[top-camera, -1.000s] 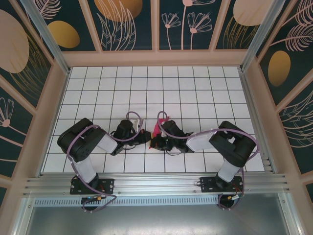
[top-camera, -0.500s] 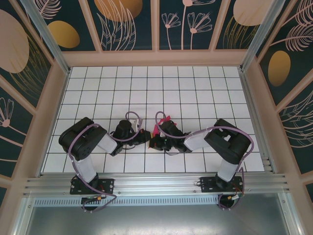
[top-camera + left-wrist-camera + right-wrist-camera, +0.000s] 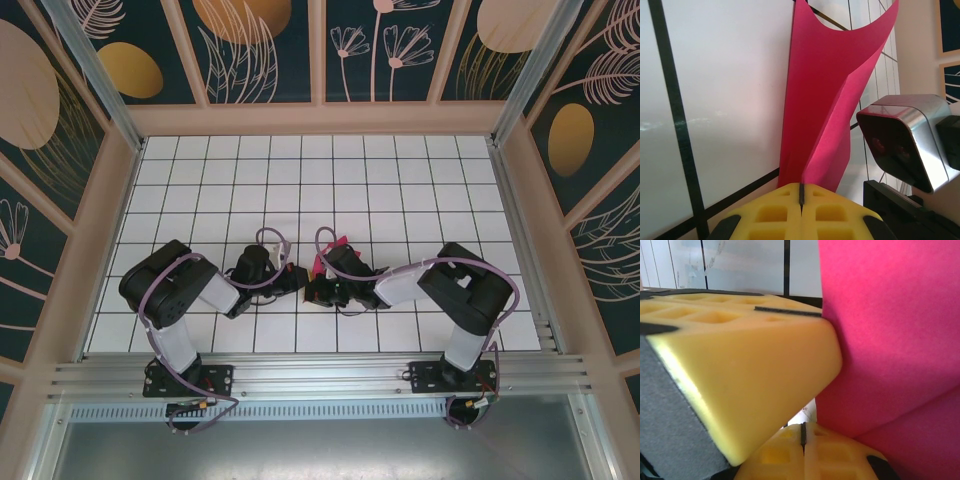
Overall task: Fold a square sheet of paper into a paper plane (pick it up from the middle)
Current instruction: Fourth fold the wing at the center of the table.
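I need to move away my right gripper, which crowds my left gripper's fingers while the paper's flap stands up (image 3: 852, 97). My right gripper should move forward and to the right along the paper (image 3: 341, 243) and press the flap flat as it goes.
The magenta-red sheet of paper (image 3: 825, 100) is creased and stands up off the white tiles as a folded, curling flap. It shows as a small red patch (image 3: 322, 264) between the two wrists at the middle of the table. My left gripper (image 3: 802, 192) is shut on the paper's lower folded edge, which runs into the seam between its yellow fingers. My right gripper (image 3: 803, 435) is shut too, and the paper (image 3: 890, 330) rises just to its right, beside its fingers rather than in the seam. The left gripper's yellow fingers (image 3: 740, 365) sit close above my right gripper. From above, the left gripper (image 3: 300, 281) and the right gripper (image 3: 316, 293) nearly touch.
The right wrist's silver camera module (image 3: 902, 142) hangs close to the right of the paper. White gridded tiles (image 3: 300, 180) stretch away behind both arms. Wooden frame walls (image 3: 110, 200) close the table on three sides, and a metal rail (image 3: 320, 375) runs along the near edge.
The right arm's elbow has swung a little to the left and its gripper has edged closer to the left gripper. The left arm and the paper have hardly moved.
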You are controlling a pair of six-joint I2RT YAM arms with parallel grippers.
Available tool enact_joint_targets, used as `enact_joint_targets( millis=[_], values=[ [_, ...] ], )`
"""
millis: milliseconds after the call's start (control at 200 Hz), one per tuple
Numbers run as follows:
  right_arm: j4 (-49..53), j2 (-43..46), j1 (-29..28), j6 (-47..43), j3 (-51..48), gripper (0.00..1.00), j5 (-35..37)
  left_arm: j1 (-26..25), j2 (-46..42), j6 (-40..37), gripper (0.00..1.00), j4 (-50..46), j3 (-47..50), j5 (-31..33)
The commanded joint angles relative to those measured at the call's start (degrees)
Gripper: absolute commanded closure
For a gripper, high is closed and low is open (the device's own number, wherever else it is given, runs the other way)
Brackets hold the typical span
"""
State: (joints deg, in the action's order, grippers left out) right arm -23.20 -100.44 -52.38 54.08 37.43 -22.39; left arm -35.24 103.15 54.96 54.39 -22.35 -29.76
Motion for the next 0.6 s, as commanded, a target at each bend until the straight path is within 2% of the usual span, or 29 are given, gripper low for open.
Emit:
enact_joint_targets(
  millis=[0,170,290,445,596],
  values=[
    [0.36,0.55,-0.28,-1.46,1.16,1.00,0.62,-0.39,1.57,-3.26,1.00,-9.85,0.91,2.44],
    [3.64,10.37,1.40,-4.22,-0.29,1.00,3.22,-0.42,1.00,-3.79,1.00,-11.85,0.29,3.61],
    [5.58,14.93,5.01,-5.63,-2.11,1.00,4.64,-0.41,0.74,-3.88,1.00,-12.57,-0.15,3.89],
    [4.74,15.47,10.42,-5.86,-3.59,1.00,3.05,-0.42,0.56,-4.10,1.00,-14.04,-0.63,4.50],
    [4.40,11.65,11.69,-6.75,-1.08,1.00,0.50,-0.36,0.78,-4.56,1.00,-15.79,-1.55,4.53]
  ],
)
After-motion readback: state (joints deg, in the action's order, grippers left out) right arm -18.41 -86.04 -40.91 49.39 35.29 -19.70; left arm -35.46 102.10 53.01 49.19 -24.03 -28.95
